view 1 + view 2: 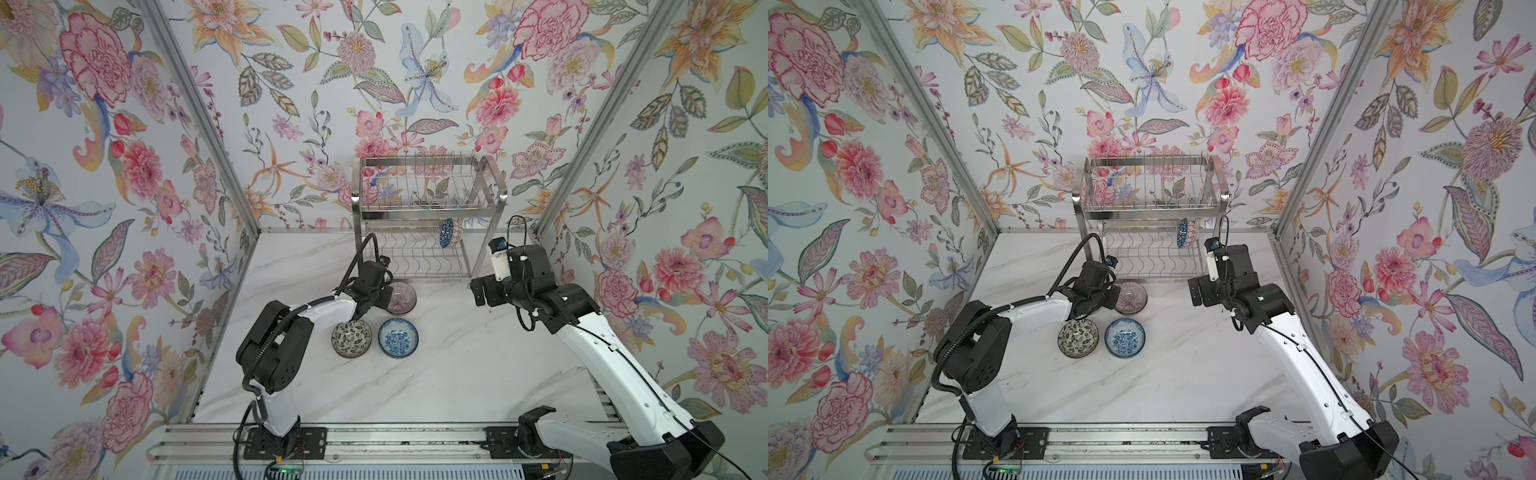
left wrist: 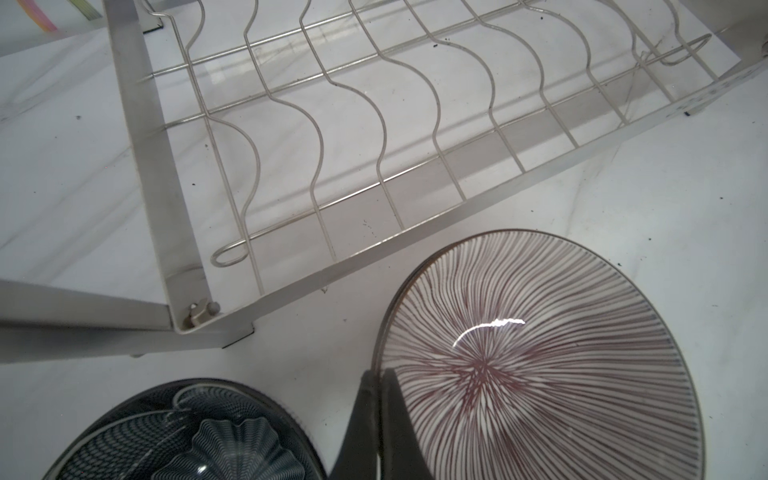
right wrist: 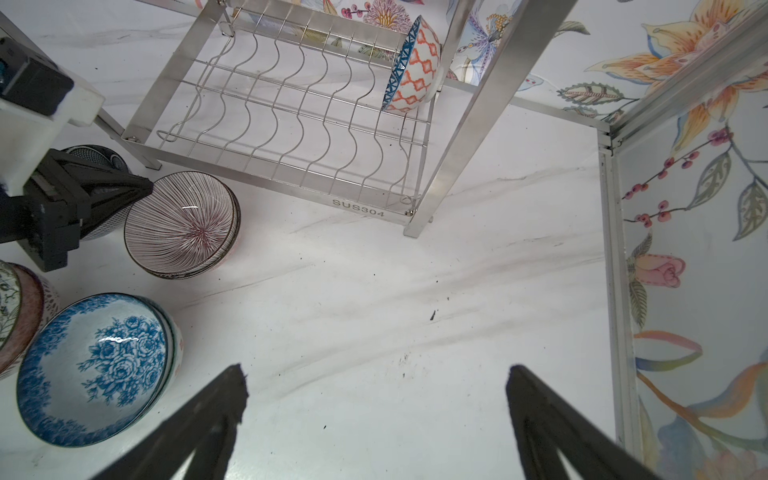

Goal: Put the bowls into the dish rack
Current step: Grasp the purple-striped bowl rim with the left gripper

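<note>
The purple-lined bowl sits inside another bowl, their rims close together (image 2: 397, 302) at my left gripper, so I should open and pinch only the purple-lined bowl's rim (image 2: 386, 350) before lifting.
The steel dish rack (image 1: 430, 214) (image 1: 1150, 208) (image 3: 357, 203) stands at the back of the table. One bowl with a blue rim and an orange pattern (image 1: 449, 232) (image 1: 1185, 232) (image 3: 415, 66) leans on edge at the right end of its lower tier. A purple-lined bowl (image 1: 402, 297) (image 1: 1133, 297) (image 2: 540, 353) (image 3: 183, 224) sits just in front of the rack (image 2: 153, 166). My left gripper (image 1: 385, 296) (image 2: 378, 376) (image 3: 145, 189) is shut just above its left rim, not yet gripping it. My right gripper (image 1: 478, 293) (image 3: 374, 374) hangs open over bare table to the right.
A black-and-white leaf bowl (image 1: 351, 337) (image 1: 1078, 338) and a blue floral bowl (image 1: 397, 337) (image 1: 1124, 337) (image 3: 95, 365) sit nearer the front. A dark wave-patterned bowl (image 2: 187, 436) (image 3: 97, 158) lies under my left wrist. Floral walls close in three sides.
</note>
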You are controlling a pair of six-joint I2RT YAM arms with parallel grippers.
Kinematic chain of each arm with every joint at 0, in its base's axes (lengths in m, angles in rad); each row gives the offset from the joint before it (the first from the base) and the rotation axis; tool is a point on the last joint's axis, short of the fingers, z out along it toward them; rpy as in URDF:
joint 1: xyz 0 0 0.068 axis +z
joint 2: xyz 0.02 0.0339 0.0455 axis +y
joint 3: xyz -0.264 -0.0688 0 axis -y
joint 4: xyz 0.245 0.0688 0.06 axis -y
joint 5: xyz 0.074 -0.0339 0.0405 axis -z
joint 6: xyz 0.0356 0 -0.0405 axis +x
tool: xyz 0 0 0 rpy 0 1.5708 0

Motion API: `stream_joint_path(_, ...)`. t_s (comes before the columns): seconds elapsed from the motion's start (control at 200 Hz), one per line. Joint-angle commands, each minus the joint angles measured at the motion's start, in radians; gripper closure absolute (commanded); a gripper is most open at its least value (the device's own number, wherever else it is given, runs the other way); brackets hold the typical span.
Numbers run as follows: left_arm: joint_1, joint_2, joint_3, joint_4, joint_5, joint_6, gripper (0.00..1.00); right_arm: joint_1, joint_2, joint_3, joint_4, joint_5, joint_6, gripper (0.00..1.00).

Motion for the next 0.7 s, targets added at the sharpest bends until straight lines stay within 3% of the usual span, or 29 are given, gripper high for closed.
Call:
stream_joint_path(0.0,-0.008,-0.032,0.021,-0.044,-0.057,0.025,1.0,0.008,-0.007,0.025,-0.001,0.013,0.002,0.01)
stream_joint_path(0.31,-0.008,-0.052,0.041,-0.081,-0.074,0.04,0.98,0.01,-0.011,0.023,-0.001,0.016,0.001,0.01)
stream_joint_path(0.52,-0.008,-0.058,0.044,-0.086,-0.062,0.043,0.76,0.01,-0.007,0.025,-0.001,0.013,0.001,0.01)
stream_joint_path(0.696,-0.008,-0.031,0.048,-0.087,-0.046,0.042,0.63,0.01,-0.005,0.027,-0.001,0.013,0.0,0.01)
